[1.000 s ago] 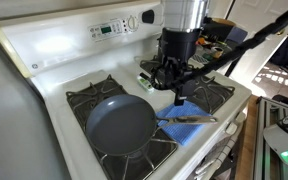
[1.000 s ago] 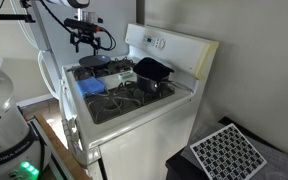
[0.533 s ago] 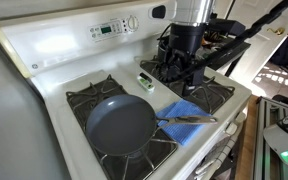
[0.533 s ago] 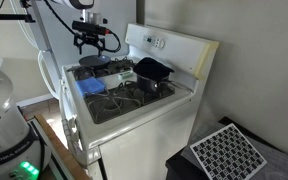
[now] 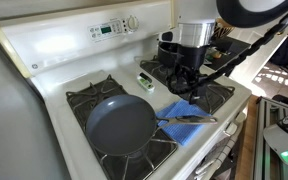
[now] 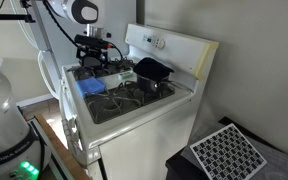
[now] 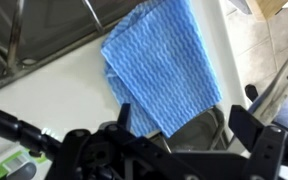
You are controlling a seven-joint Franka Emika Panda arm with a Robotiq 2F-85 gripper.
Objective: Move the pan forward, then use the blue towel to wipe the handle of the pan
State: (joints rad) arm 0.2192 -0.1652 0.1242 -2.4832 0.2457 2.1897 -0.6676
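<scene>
The silvery handle is clear of the loose blue towel, so the towel will come away freely and hang down in a wide sheet when the robot's gripper lifts.
The pan, wide and dark grey inside, rests on the front burner. Its slim silvery handle reaches out across the blue towel, which lies flat on the white stove top between the burners. My gripper hangs open a little above the towel and the end of the handle, holding nothing. In the wrist view the blue towel fills the middle, and the gripper frames it with one dark finger on each side. In an exterior view the gripper hides most of the pan; the towel shows below it.
A deep black pot stands on a back burner, behind the gripper. Black burner grates flank the towel. The stove's raised control panel runs along the back. The stove's front edge is just past the towel.
The gripper has come down and sideways from above the middle of the stove to just over the blue towel, staying open. The pan and towel have not moved.
</scene>
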